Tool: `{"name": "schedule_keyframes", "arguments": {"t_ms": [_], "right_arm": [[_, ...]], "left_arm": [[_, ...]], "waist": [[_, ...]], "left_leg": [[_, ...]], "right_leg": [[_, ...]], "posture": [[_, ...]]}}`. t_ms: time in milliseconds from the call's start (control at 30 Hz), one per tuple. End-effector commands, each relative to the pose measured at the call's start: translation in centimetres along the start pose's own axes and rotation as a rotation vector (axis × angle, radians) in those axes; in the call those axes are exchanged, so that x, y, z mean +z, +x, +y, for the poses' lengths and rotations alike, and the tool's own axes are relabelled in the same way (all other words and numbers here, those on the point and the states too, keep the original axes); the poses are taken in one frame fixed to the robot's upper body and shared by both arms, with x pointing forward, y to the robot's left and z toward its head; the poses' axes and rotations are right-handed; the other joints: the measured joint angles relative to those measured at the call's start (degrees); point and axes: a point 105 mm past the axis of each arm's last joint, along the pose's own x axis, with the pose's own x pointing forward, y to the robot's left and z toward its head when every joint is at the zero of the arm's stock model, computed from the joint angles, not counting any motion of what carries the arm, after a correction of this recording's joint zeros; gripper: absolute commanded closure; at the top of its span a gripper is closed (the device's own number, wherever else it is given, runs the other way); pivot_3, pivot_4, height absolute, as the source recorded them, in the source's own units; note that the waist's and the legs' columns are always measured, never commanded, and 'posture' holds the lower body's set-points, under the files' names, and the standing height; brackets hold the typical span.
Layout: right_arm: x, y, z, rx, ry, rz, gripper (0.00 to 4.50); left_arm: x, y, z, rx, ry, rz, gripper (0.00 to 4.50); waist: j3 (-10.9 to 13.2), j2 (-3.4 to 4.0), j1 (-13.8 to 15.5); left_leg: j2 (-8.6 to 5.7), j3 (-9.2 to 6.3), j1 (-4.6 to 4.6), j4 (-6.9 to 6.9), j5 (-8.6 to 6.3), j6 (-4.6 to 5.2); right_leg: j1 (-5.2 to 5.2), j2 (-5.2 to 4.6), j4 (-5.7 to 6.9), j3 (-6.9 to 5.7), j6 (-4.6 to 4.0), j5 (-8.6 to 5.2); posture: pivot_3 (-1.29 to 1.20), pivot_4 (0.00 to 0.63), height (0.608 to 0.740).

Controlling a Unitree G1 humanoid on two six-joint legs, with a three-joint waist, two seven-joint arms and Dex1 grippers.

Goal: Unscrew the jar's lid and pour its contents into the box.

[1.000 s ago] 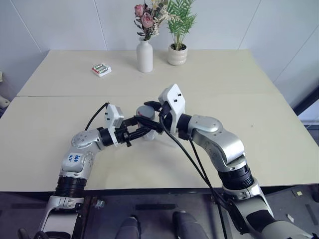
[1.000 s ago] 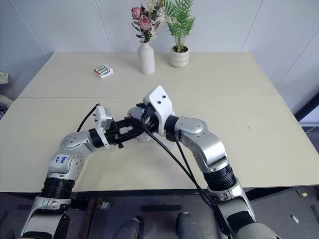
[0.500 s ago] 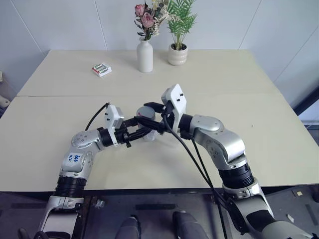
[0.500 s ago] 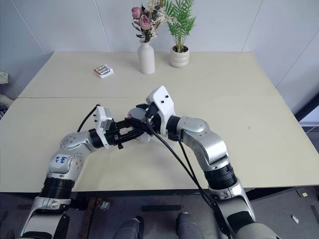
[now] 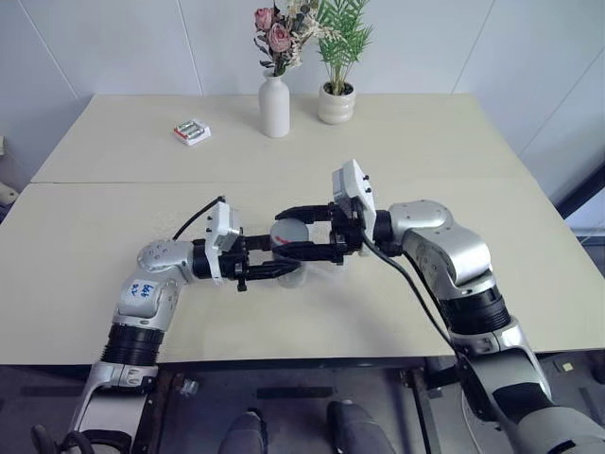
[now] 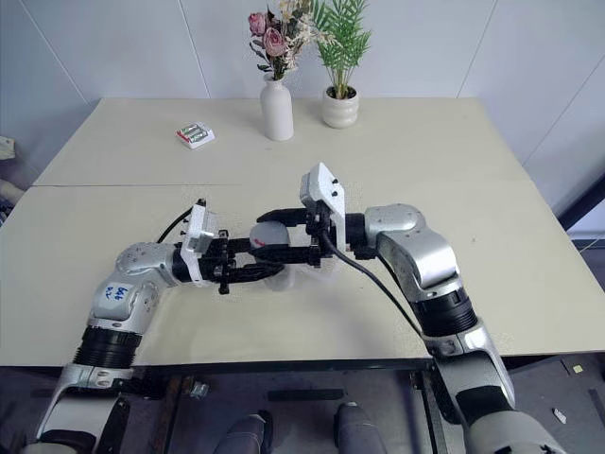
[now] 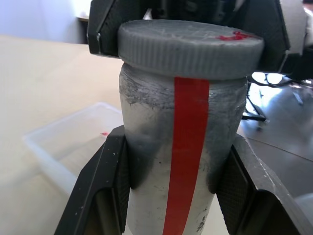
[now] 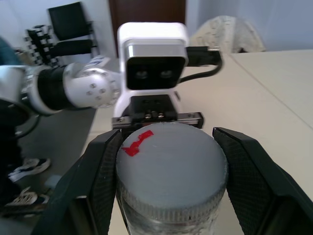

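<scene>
Next, I open my right gripper's fingers and roll the lid's rim (image 8: 126,193) with one finger, because they pinch the lid from both sides (image 8: 171,164) and leave little room to turn.
The jar (image 7: 181,161), a silvery-grey cylinder with a red stripe down its side, is held upright just above the table. My left gripper (image 5: 284,266) is shut on its body, one finger (image 7: 105,196) on each side. The grey lid (image 8: 171,171), marked with a red patch, sits on the jar's top. My right gripper (image 5: 301,231) reaches in level from the opposite side and is shut on the lid's rim, with its fingers (image 8: 100,181) against the rim. The clear plastic box (image 7: 73,142) lies on the table just beside and below the jar. The contents are hidden inside the jar.
At the table's far edge stand a white vase (image 5: 274,106) with flowers and a small potted plant (image 5: 337,102). A small red-green-white pack (image 5: 192,131) lies at the far left. Black cables hang from both wrists.
Both wrists have swung round: the right gripper, earlier angled onto the lid from the near right, now points level across at the left one. The jar has come slightly toward the near edge, still gripped.
</scene>
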Motion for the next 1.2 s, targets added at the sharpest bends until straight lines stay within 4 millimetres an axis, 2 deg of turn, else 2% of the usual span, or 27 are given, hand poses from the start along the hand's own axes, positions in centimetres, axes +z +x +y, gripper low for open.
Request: {"name": "schedule_keyframes", "arguments": {"t_ms": [33, 167, 467, 567, 633, 667, 1067, 1200], "right_arm": [[0.5, 0.8, 1.5, 0.144, -0.028, -0.007, 1.48], [1.0, -0.1, 1.4, 0.217, -0.040, -0.018, 1.48], [0.7, 0.1, 1.6, 0.213, -0.008, -0.018, 1.48], [0.6, 0.1, 1.7, 0.201, -0.003, -0.014, 0.81], [0.6, 0.1, 1.7, 0.187, -0.012, -0.022, 0.15], [0.9, 0.0, 1.6, 0.171, -0.023, -0.043, 0.04], [2.8, -1.2, -0.4, -0.006, -0.104, -0.158, 0.04], [3.3, -1.1, -0.4, -0.026, -0.110, -0.165, 0.04]], "left_arm": [[1.7, 0.2, -0.1, -0.054, 0.038, -0.032, 2.56], [1.7, -0.4, -0.5, -0.125, 0.040, 0.014, 2.56], [2.0, -0.2, -0.3, -0.101, 0.070, -0.028, 2.56], [2.1, 0.0, -0.4, -0.093, 0.077, -0.045, 2.56], [2.2, 0.0, -0.4, -0.084, 0.084, -0.059, 2.56], [2.2, 0.0, -0.4, -0.077, 0.086, -0.066, 2.56], [1.1, -1.1, -1.8, -0.052, 0.045, -0.053, 2.56], [0.8, -1.3, -1.7, -0.027, 0.045, -0.042, 2.56]], "waist": [[0.0, 0.00, 0.0], [0.0, 0.00, 0.0], [0.0, 0.00, 0.0], [0.0, 0.00, 0.1], [0.0, 0.00, 0.1], [0.0, 0.00, 0.1], [0.0, 0.00, 0.0], [0.0, 0.00, 0.1]], "left_leg": [[0.00, 0.00, 0.00, 0.00, 0.00, 0.00], [0.00, 0.00, 0.00, 0.00, -0.01, 0.00], [0.01, -0.02, -0.01, 0.00, -0.03, -0.02], [0.01, -0.02, -0.01, 0.02, -0.03, -0.02], [0.01, -0.02, -0.01, 0.02, -0.03, -0.02], [0.01, -0.02, -0.01, 0.02, -0.03, -0.02], [0.01, -0.02, -0.01, 0.02, -0.03, -0.02], [0.01, -0.01, 0.00, 0.03, -0.03, -0.02]], "right_leg": [[0.00, 0.00, 0.00, 0.00, 0.00, 0.00], [0.00, 0.00, 0.00, 0.00, 0.01, -0.01], [-0.01, -0.01, 0.00, 0.00, 0.02, -0.02], [0.00, -0.01, 0.00, 0.00, 0.02, -0.02], [-0.01, -0.01, 0.00, 0.00, 0.02, -0.02], [-0.01, -0.01, 0.00, 0.00, 0.02, -0.02], [-0.01, -0.03, 0.01, 0.01, 0.02, -0.02], [0.00, -0.03, 0.02, 0.01, 0.01, -0.01]], "posture": [[0.00, 0.150, 0.740], [0.00, 0.150, 0.740], [0.00, 0.150, 0.740], [0.00, 0.150, 0.740], [0.00, 0.150, 0.740], [0.00, 0.150, 0.740], [0.00, 0.150, 0.740], [0.00, 0.150, 0.740]]}}
